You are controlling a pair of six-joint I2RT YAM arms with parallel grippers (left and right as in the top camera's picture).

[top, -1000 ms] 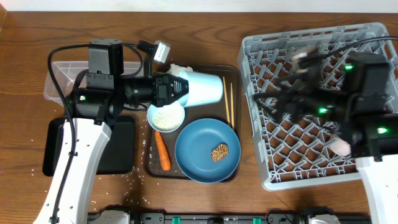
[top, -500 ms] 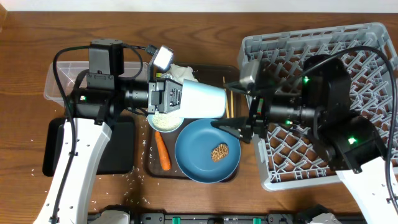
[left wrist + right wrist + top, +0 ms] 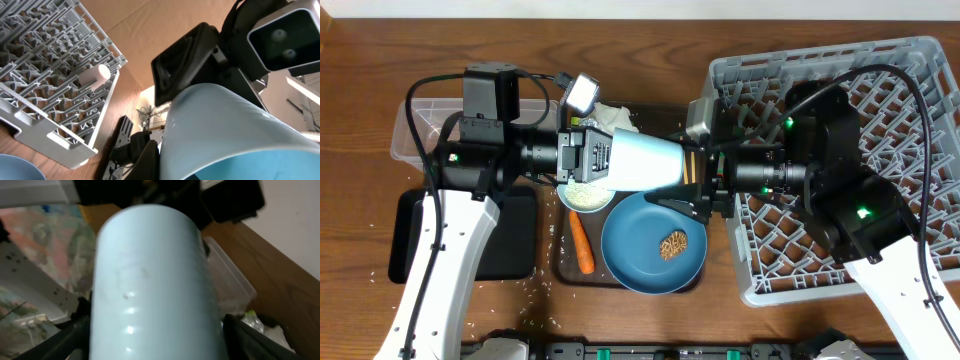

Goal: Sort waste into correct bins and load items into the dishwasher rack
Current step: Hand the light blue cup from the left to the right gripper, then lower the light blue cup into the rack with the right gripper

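The light-blue cup (image 3: 646,160) is in my left gripper, away from the grey rack, so my right gripper should take it and place it beside the pink cup (image 3: 95,76).
My left gripper (image 3: 612,160) is shut on the light-blue cup (image 3: 648,162) and holds it sideways above the brown serving tray (image 3: 692,118). My right gripper (image 3: 686,178) is open, with a finger on each side of the cup's far end; the cup fills the right wrist view (image 3: 155,280). Below lie the white bowl (image 3: 586,193) of rice, the carrot (image 3: 581,244) and the blue plate (image 3: 638,250) with the brown food lump (image 3: 673,245). The chopsticks (image 3: 682,132) are partly hidden. The pink cup (image 3: 94,76) lies in the grey rack (image 3: 840,70).
The clear tub (image 3: 418,122) is at the back left, with the black tray (image 3: 515,240) in front of it. White tissue (image 3: 611,112) sits at the tray's back. The wrapper (image 3: 254,321) shows in the right wrist view. Rice grains (image 3: 534,285) are scattered on the table.
My right arm has swung left from over the rack to the cup, and its fingers now flank the cup. My left gripper has moved the cup slightly towards the front.
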